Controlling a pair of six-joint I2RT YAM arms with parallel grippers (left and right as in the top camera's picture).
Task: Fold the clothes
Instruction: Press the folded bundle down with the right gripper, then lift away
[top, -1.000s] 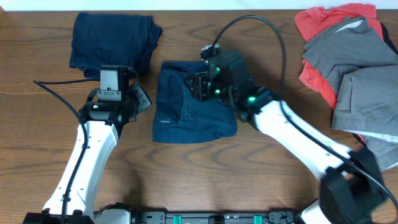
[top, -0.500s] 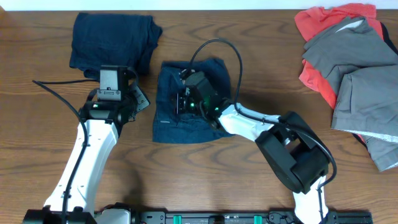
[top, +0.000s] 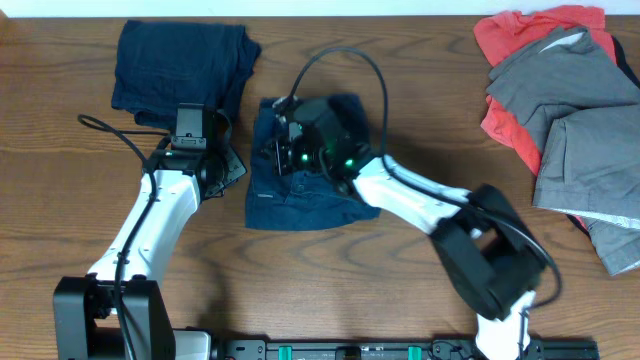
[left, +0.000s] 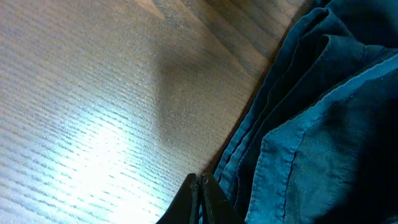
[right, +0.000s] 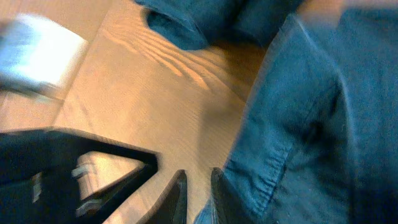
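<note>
The robot's right gripper is reaching over the navy blue shorts to their layered edge (top: 258, 160), so it should move back first and the left gripper should pull the shorts over.
A folded pair of navy blue shorts (top: 315, 195) lies mid-table. My right gripper (top: 276, 160) hovers at its left edge. In the right wrist view the fingers (right: 198, 185) stand a narrow gap apart, with wood showing between them and the shorts' stitched hem (right: 280, 149) against the right finger. My left gripper (top: 234, 166) sits just left of the shorts. In the left wrist view its tips (left: 202, 185) are pressed together above the table beside the layered fabric edge (left: 292, 124). A second folded navy garment (top: 180, 62) lies at the back left.
A loose pile of grey (top: 580, 130) and coral-red clothes (top: 510, 40) covers the back right corner. The left arm's dark gripper body (right: 93, 168) shows close by in the right wrist view. The table is brown wood (top: 330, 280).
My right arm has swung left across the shorts to their left edge. My left gripper has moved down, closer to the shorts. The shorts look unchanged.
</note>
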